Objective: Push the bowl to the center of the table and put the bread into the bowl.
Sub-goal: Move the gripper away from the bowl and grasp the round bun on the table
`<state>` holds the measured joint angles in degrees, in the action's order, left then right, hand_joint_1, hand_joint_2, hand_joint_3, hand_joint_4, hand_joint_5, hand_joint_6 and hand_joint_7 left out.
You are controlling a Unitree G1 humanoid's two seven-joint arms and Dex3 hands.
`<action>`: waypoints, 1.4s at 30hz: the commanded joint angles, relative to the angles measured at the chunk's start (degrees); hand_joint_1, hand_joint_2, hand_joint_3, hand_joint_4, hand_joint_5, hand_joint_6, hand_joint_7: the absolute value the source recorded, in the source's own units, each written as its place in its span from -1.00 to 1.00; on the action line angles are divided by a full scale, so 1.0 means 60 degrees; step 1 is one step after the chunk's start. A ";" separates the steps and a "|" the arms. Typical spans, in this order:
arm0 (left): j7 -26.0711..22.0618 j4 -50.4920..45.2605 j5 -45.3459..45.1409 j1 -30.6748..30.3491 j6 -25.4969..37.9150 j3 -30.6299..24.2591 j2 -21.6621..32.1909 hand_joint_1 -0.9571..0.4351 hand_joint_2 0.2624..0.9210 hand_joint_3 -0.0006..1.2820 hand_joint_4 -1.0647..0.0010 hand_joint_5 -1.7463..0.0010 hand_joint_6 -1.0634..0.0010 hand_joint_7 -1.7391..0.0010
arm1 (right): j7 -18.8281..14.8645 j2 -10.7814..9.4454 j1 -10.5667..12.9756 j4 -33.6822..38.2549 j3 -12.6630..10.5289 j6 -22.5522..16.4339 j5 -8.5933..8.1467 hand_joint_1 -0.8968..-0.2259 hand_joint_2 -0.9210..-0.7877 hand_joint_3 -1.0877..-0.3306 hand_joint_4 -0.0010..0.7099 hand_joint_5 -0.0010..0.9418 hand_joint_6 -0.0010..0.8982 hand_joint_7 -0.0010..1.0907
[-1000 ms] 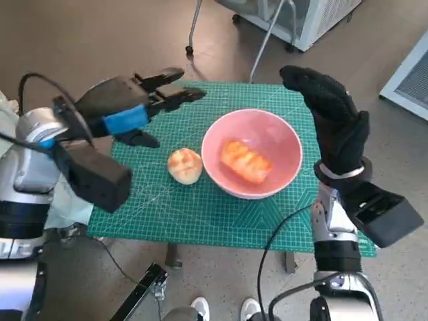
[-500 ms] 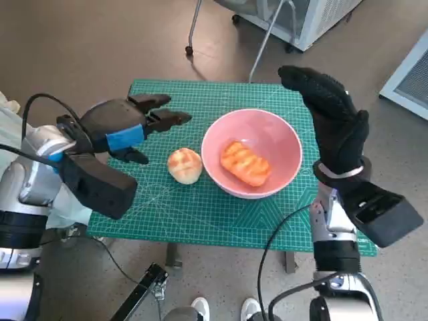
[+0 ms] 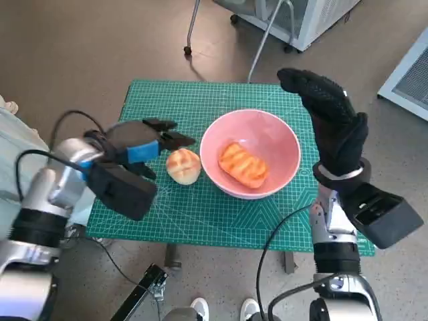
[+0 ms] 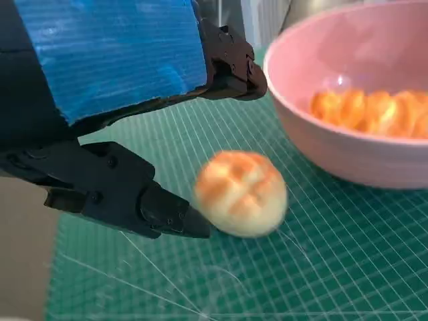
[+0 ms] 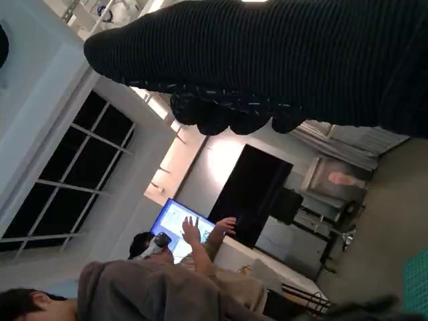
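Observation:
I expect the bread roll (image 3: 183, 166) to come to rest partly over the end of the orange bread piece (image 3: 243, 164) when I put it in, because that piece lies across the bowl's bottom.
A pink bowl (image 3: 267, 137) stands near the middle of the green cutting mat (image 3: 207, 207), and an orange grilled bread piece (image 3: 243, 164) lies inside it. A round pale bread roll (image 3: 184, 165) sits on the mat just left of the bowl. My left hand (image 3: 144, 144) hangs low beside the roll, fingers open just left of it, holding nothing. In the left wrist view the roll (image 4: 241, 192) lies just beyond the tips of the black fingers (image 4: 160, 210), next to the bowl (image 4: 348, 154). My right hand (image 3: 331, 117) is raised, fingers held together, right of the bowl's rim.
The mat covers the small table; its front edge runs just ahead of the bowl. Chair legs (image 3: 261, 50) and a white cabinet (image 3: 314, 17) stand on the floor beyond the table. White shoes (image 3: 200, 307) show below. In the right wrist view people (image 5: 167, 281) sit at a screen.
My left hand has come down and back toward the roll, from over the mat's far left part to right beside it. The right hand, bowl and bread stay put.

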<state>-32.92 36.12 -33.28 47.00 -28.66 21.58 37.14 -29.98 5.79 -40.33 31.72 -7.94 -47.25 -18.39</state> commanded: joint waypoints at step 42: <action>0.2917 0.4755 -0.1449 0.1929 -0.0374 0.1637 -0.1224 0.37 1.00 -0.79 -0.12 -0.44 -0.09 -0.40 | 0.0083 0.0113 0.0419 -0.0270 0.0035 0.0258 0.0127 -0.40 -1.00 -0.17 -0.21 -0.99 -1.00 0.48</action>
<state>-14.24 63.94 -42.70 56.45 -31.02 32.11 27.93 -29.90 6.47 -39.25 29.91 -7.81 -46.27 -17.90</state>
